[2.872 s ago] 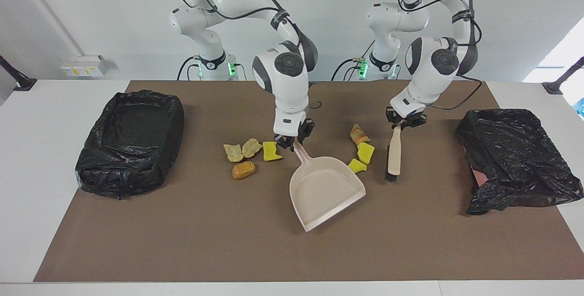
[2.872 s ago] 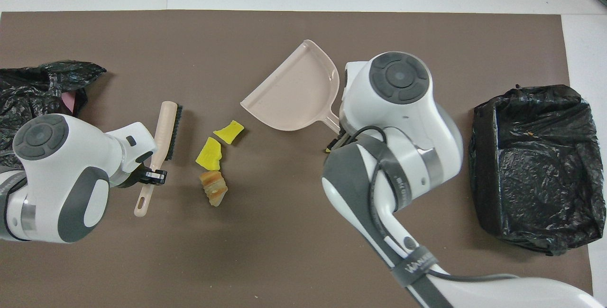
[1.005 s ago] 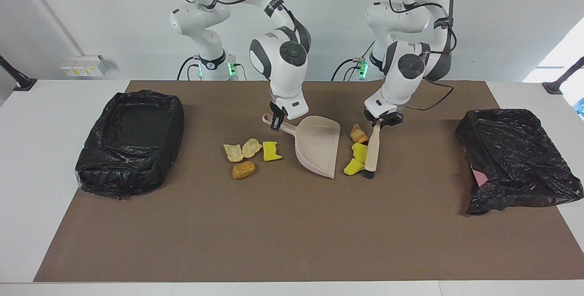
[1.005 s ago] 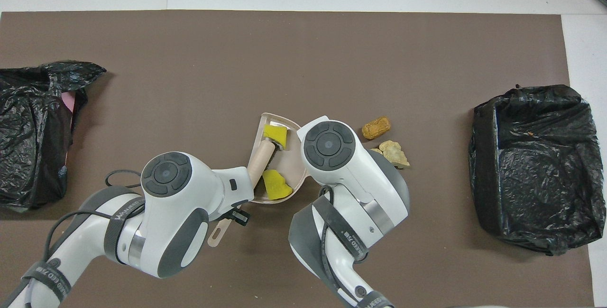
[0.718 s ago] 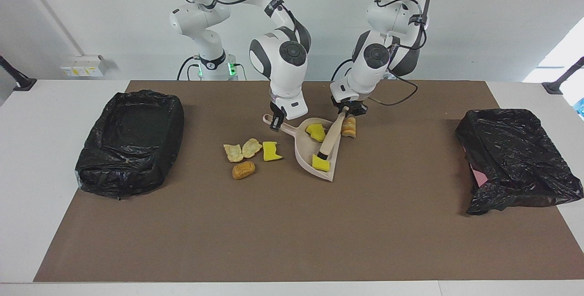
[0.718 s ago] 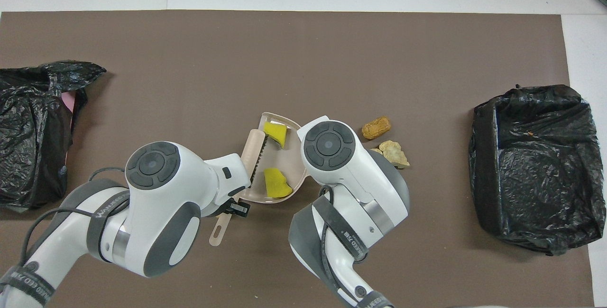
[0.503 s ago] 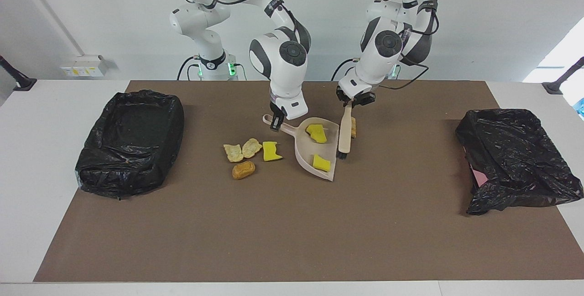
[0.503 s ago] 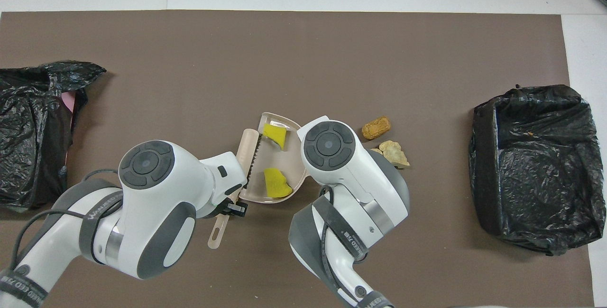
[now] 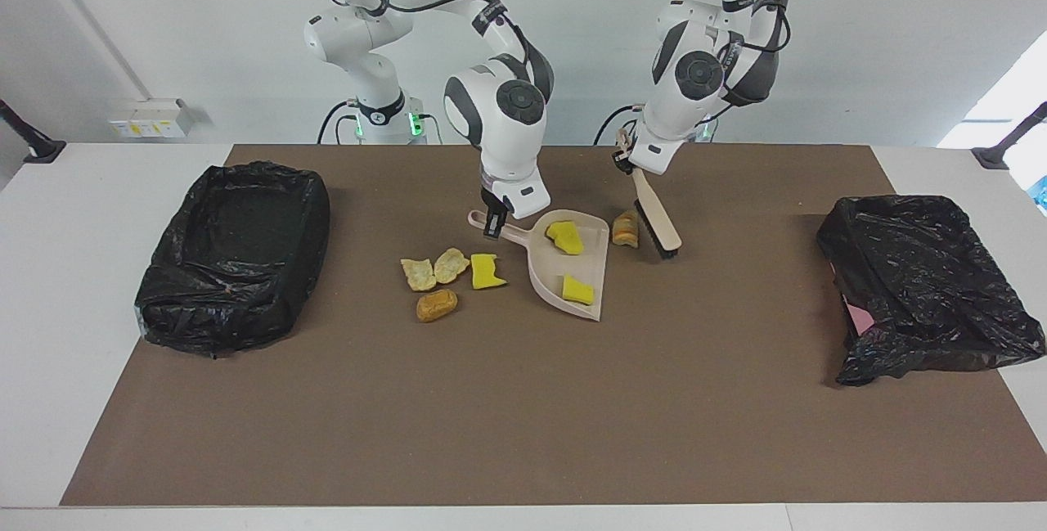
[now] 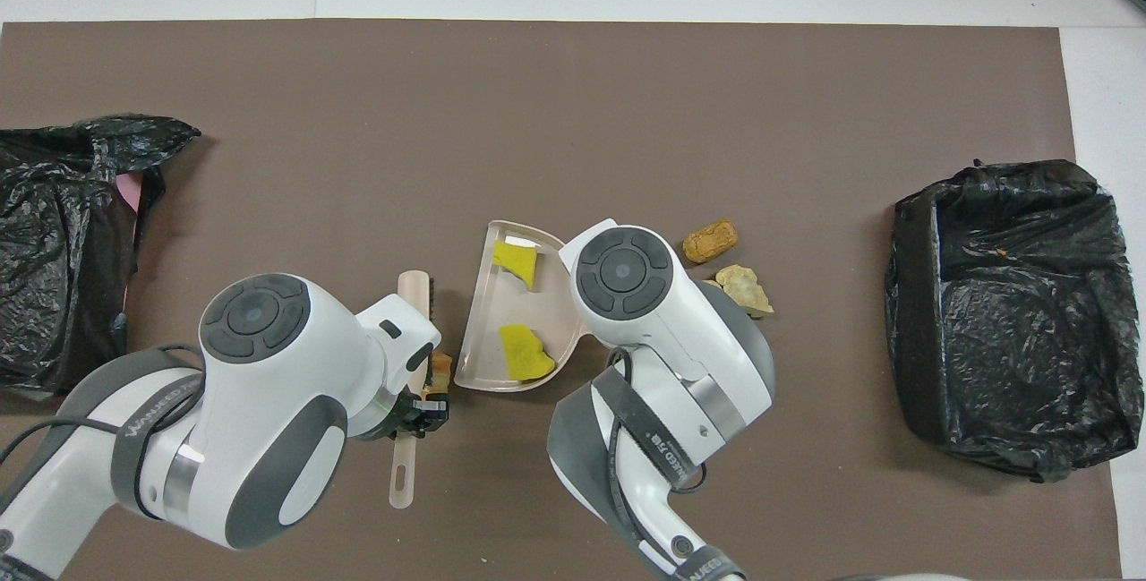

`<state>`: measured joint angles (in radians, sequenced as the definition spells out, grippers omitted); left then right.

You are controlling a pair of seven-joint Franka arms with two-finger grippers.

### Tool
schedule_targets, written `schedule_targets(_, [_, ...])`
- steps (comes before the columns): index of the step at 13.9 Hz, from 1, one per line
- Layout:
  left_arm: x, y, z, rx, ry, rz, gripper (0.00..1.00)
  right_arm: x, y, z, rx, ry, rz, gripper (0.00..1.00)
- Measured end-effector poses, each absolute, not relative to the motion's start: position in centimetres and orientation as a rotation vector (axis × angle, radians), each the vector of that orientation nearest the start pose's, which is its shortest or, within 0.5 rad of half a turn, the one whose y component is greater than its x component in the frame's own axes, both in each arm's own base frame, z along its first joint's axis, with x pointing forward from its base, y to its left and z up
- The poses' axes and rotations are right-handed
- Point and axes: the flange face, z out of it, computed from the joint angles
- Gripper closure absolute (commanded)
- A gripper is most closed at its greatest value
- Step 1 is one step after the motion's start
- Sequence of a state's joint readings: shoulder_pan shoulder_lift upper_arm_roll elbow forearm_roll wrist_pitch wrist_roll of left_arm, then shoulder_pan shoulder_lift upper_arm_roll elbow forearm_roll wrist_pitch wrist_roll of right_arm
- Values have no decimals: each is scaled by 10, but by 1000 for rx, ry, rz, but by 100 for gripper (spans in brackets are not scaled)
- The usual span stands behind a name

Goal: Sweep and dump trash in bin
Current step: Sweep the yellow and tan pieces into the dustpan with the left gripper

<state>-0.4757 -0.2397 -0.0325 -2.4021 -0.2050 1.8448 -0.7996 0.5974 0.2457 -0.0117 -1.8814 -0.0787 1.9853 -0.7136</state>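
The tan lump (image 9: 625,228) lies between the brush and the dustpan's opening (image 9: 604,258), so the robot's left gripper should sweep it in before the right gripper raises the dustpan.
My right gripper (image 9: 493,222) is shut on the handle of the beige dustpan (image 9: 586,265), which rests on the mat with two yellow sponge chunks (image 9: 565,237) (image 9: 577,290) inside. In the overhead view the dustpan (image 10: 491,305) shows the same two chunks (image 10: 517,260) (image 10: 524,353). My left gripper (image 9: 628,161) is shut on the beige brush (image 9: 657,222). The brush slants down beside a tan lump (image 9: 626,229) at the dustpan's mouth. Several more trash scraps (image 9: 451,264) (image 9: 436,304) lie beside the dustpan toward the right arm's end.
A black bag-lined bin (image 9: 237,253) stands at the right arm's end of the brown mat. A second black-bagged bin (image 9: 924,285) sits at the left arm's end. In the overhead view the arms cover the dustpan's handle and part of the brush (image 10: 414,294).
The brush pushed two yellow chunks into the dustpan, then lifted out and swung toward the left arm's end, past the tan lump. The dustpan has barely moved in the last second.
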Motion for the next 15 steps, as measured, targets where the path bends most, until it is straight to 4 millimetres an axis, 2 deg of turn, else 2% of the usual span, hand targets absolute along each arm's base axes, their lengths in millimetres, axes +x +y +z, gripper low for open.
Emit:
schedule_targets(2, [338,-208,375,-2968,-615,548,100,501,327,368,-2508,-1981,235,100])
schedule_targets(4, [324,-204,363,-2986,-627,499,100,501,327,367,-2508,-1981,236,100])
schedule_targets(6, [318,-213,355,-3018,-606,441,100,501,327,367,-2508,-1981,235,100])
schedule_targets(8, [316,-230,348,-3069,-581,385,100,501,326,367,-2508,-1981,236,100])
schedule_targets(10, [324,-244,342,-3123,-574,346,100,501,326,367,-2508,-1981,236,100])
schedule_targets(12, [339,-253,346,-3184,-522,346,100,501,326,367,-2509,-1980,235,100])
schedule_targets(15, [371,-269,357,-3299,-277,320,100,502,325,367,-2510,-1979,236,100])
